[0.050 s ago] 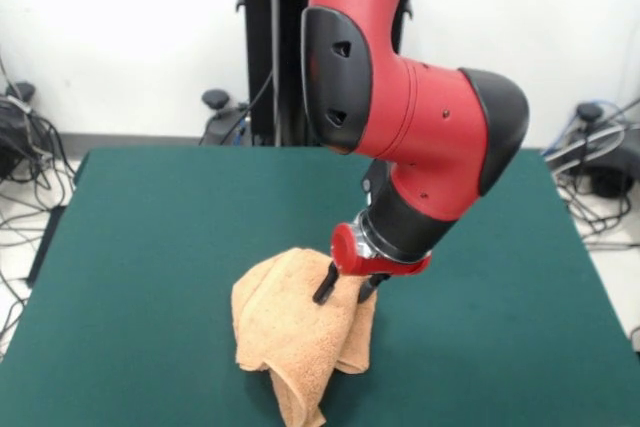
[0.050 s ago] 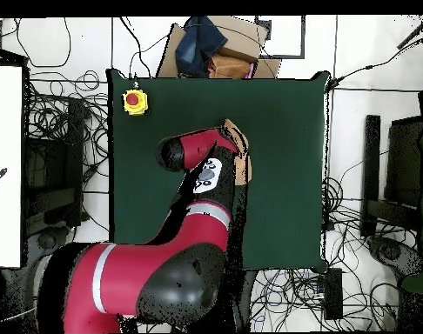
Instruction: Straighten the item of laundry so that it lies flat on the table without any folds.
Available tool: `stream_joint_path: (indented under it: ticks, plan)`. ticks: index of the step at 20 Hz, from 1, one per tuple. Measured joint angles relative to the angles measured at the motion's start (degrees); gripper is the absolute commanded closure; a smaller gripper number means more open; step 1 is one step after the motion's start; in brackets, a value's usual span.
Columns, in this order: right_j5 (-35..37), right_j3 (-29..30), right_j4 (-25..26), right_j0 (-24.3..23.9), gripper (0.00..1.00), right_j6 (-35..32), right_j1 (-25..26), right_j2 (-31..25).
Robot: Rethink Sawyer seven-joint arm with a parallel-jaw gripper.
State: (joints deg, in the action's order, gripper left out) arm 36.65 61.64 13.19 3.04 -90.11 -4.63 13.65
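Note:
The towel's fold is between my gripper's fingers, and cloth slopes down on both sides. The towel will hang folded with drooping flaps when I raise it.
The item of laundry is a peach-orange towel lying crumpled in a folded heap on the green table, near its front edge. My gripper is down on the upper right part of the heap. Its two black fingers stand apart, with a ridge of towel showing between them, so it looks open. In the overhead view only a strip of the towel shows beside the red arm, which hides the gripper there.
A yellow box with a red button sits on a table corner. Cardboard boxes stand beyond one table edge. Cables lie on the floor around the table.

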Motion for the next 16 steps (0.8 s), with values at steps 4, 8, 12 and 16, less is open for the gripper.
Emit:
stream_joint_path:
  ticks: [4,8,12,16]
  plan:
    - [-0.1,-0.5,0.0,0.1,0.0,0.0,0.5,0.6]
    - [-0.1,-0.9,0.0,0.3,0.0,0.0,0.7,1.3]
    - [-0.1,-1.0,0.0,0.3,0.0,0.0,0.7,1.6]
    - [0.0,-1.0,-0.1,0.3,0.0,0.0,0.7,1.6]
